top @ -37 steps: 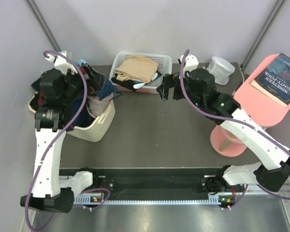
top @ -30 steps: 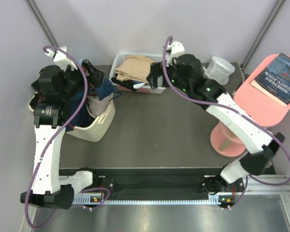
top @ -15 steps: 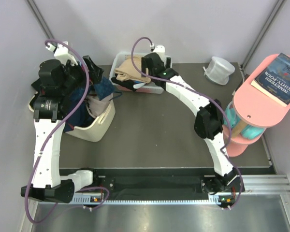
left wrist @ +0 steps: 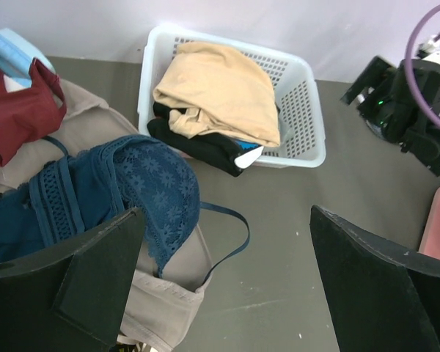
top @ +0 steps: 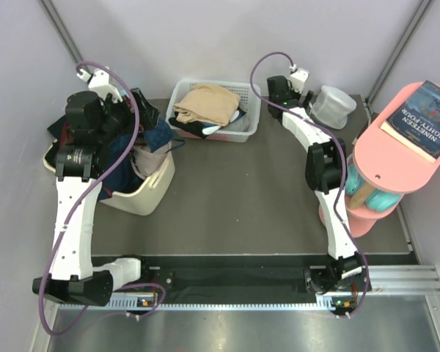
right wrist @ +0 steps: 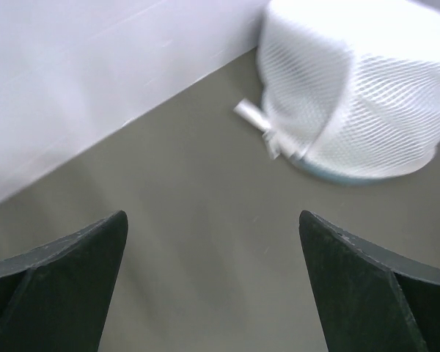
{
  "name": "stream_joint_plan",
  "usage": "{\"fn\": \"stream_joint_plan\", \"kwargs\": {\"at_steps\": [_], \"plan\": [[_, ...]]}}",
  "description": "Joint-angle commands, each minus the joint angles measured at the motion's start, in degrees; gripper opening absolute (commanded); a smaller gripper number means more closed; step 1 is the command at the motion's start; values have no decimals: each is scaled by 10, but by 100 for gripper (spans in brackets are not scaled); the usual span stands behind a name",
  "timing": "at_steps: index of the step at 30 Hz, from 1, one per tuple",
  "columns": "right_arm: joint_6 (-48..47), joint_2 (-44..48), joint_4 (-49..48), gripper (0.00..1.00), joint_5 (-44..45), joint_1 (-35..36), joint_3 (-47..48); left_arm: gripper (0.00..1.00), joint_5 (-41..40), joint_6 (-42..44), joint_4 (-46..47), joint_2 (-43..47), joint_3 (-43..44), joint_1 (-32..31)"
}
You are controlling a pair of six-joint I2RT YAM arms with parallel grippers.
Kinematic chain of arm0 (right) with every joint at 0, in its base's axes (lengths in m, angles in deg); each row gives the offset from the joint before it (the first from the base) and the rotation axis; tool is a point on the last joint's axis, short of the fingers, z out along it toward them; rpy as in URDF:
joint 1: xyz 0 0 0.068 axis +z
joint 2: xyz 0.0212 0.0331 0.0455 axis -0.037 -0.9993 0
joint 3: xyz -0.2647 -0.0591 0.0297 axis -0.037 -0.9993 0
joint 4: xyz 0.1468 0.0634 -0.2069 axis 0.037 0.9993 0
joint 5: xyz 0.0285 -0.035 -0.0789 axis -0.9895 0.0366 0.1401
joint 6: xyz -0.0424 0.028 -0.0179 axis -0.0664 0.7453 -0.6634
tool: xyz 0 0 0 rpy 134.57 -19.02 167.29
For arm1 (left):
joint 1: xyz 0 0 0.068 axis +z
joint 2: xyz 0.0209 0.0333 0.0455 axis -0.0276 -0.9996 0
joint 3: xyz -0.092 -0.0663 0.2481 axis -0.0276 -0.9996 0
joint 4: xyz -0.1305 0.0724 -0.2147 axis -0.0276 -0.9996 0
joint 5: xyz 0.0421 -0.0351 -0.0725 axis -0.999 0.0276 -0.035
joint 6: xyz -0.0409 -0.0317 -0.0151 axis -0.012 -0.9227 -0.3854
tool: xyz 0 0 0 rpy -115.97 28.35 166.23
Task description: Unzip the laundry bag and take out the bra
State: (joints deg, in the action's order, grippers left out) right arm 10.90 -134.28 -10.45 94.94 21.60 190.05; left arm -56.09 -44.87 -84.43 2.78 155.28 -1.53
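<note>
The laundry bag (top: 334, 107) stands free with its mesh fold facing the robot's open fingers, so the robot's right gripper should keep going toward that fold (right wrist: 336, 110) until the fingers are on both sides of it.
The laundry bag (top: 334, 106), a small round whitish mesh pouch, sits at the back right of the table. In the right wrist view it (right wrist: 352, 88) fills the upper right, with its zipper pull (right wrist: 253, 117) sticking out to the left. My right gripper (right wrist: 213, 293) is open and empty, just short and left of the bag; in the top view it (top: 277, 89) is at the table's back edge. My left gripper (left wrist: 224, 286) is open and empty, above the cream tub (top: 150, 192). No grey bra shows in any view.
A white slotted basket (top: 246, 125) with a tan garment (left wrist: 216, 92) stands at the back middle. The tub holds a blue lace garment (left wrist: 139, 187) and a dark red cloth (left wrist: 18, 110). A pink stand (top: 396, 158) with a book (top: 427, 108) is at the right.
My right arm has swung from over the basket to the right, towards the mesh bag. My left arm has barely moved.
</note>
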Motion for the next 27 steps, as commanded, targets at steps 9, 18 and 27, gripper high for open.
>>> {"fn": "stream_joint_plan", "kwargs": {"at_steps": [9, 18, 27], "plan": [[41, -56, -84, 100, 141, -59, 35, 99, -18, 24, 13, 1, -11, -1], [48, -44, -71, 100, 185, -101, 11, 99, -9, 1, 26, 1, -39, -1], [91, -44, -24, 98, 130, -149, 23, 99, -9, -9, 35, -1, -39, -1]]}}
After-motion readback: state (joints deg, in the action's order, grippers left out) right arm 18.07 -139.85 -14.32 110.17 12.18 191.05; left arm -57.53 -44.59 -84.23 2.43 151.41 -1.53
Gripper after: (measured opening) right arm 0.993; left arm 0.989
